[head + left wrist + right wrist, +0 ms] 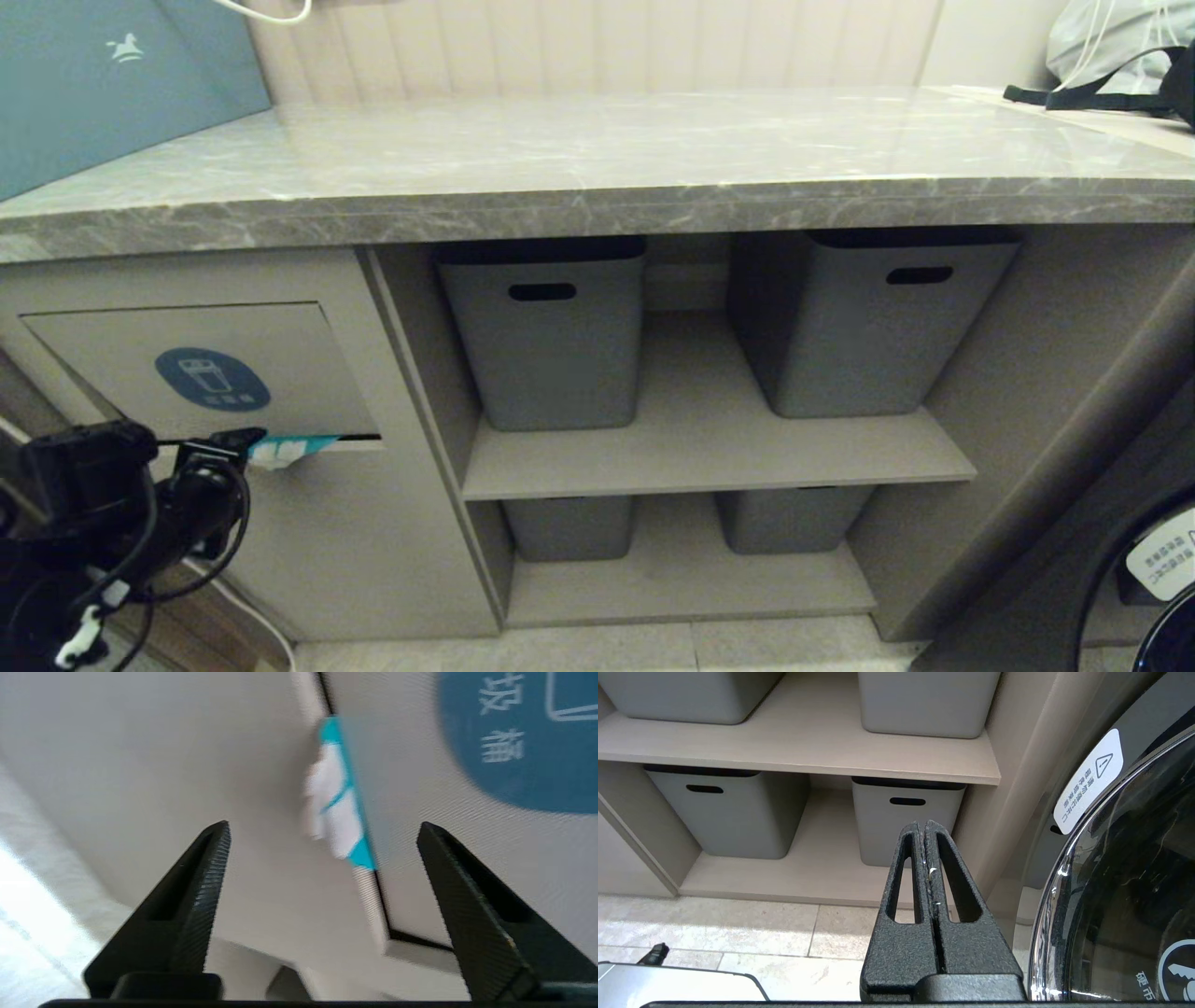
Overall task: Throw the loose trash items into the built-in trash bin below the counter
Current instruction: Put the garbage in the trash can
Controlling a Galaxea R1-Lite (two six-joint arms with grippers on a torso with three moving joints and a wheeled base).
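The teal and white packet (291, 449) is stuck at the lower edge of the bin flap, so my left gripper needs to close, push the packet and the flap inward (304, 392), and then open inside.
The built-in trash bin (112, 359) is a beige cabinet front under the counter (597, 159), with a flap carrying a blue oval icon (212, 378). A teal and white packet (285, 450) sticks out of the slot at the flap's lower edge. My left gripper (224, 448) is just left of it. In the left wrist view the left gripper (322, 826) stands open, and the packet (338, 807) lies ahead of the fingertips (212, 858), pinched in the flap's edge and not held. My right gripper (923, 823) is shut on nothing, parked low before the lower shelf.
A big blue-grey bag (103, 84) stands at the counter's back left, a grey bag with black straps (1111, 47) at the back right. Grey tubs (546, 345) (859, 336) fill the open shelves. A round washer door (1148, 579) sits low on the right.
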